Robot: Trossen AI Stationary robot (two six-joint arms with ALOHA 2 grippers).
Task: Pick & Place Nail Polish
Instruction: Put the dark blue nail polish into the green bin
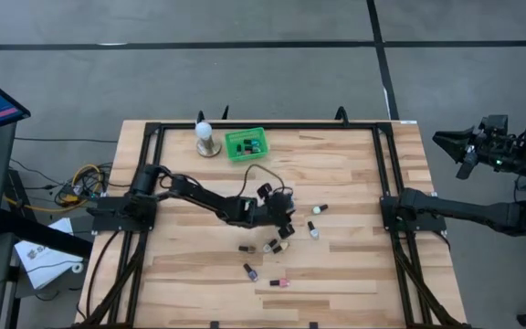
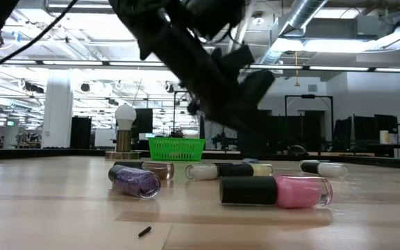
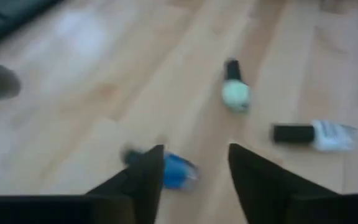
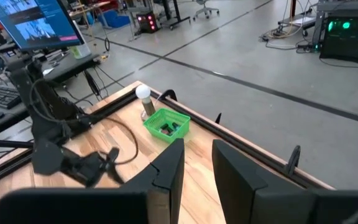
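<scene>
Next, I center the fingers of my left gripper around the bottle's blue body (image 3: 178,172) before I close them, because the blue bottle's cap (image 3: 132,155) sticks out past one finger.
Several small nail polish bottles lie on their sides on the wooden table (image 1: 354,174), among them a pink one (image 2: 283,192) and a purple glitter one (image 2: 136,182). My left gripper (image 3: 194,180) is open low over the table's middle, also seen in the high view (image 1: 284,222). A blue bottle (image 3: 178,171) lies on the wood right beside one finger (image 3: 146,177), partly hidden by it. A pale bottle (image 3: 235,92) and a whitish bottle (image 3: 316,134) lie farther off. My right gripper (image 4: 197,168) is nearly closed and empty, raised beyond the table's right edge (image 1: 450,144).
A green basket (image 1: 245,144) holding a few bottles stands at the table's far edge, with a white bulb-shaped thing on a round base (image 1: 206,139) beside it. A black frame (image 1: 382,164) borders the table. Bare wood lies to the right and left of the bottles.
</scene>
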